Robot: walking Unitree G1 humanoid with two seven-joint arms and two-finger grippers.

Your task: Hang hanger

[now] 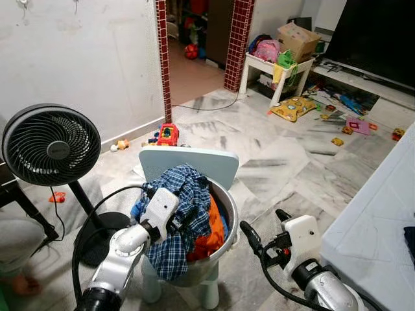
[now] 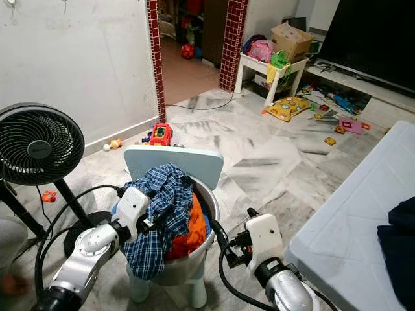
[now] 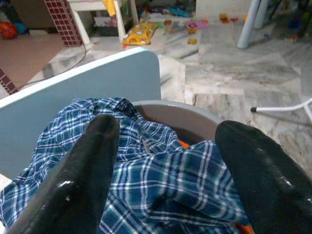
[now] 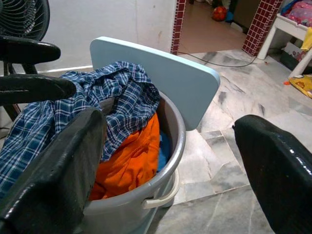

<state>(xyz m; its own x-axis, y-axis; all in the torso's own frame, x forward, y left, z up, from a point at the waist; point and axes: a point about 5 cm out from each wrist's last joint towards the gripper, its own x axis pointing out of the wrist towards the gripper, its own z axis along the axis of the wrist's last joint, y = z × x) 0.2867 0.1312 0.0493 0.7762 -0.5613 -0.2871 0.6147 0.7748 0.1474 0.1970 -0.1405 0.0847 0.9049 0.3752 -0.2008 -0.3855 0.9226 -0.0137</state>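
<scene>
I expect the blue plaid shirt [image 1: 170, 256] to spread over the bucket's rim and leave the orange garment behind when I pull, because the shirt's loose folds [image 1: 188, 191] lie on top of that garment.
A grey bucket [image 1: 231, 208] stuffed with clothes stands on a small light-blue chair [image 1: 194, 163]. A blue plaid shirt [image 1: 178, 188] lies on top and spills over the near rim, with an orange garment [image 1: 211, 234] under it. My left gripper [image 1: 187, 219] is open right over the plaid shirt [image 3: 161, 175], one finger on each side of a fold. My right gripper [image 1: 266, 225] is open and empty in the air just right of the bucket [image 4: 178, 131], level with its rim.
A black standing fan [image 1: 50, 146] and its cable are close on the left. A white folding table [image 1: 376, 220] fills the right side. Toys lie across the marble floor, among them a red car [image 1: 168, 134]. A white table [image 1: 275, 68] stands by the doorway.
</scene>
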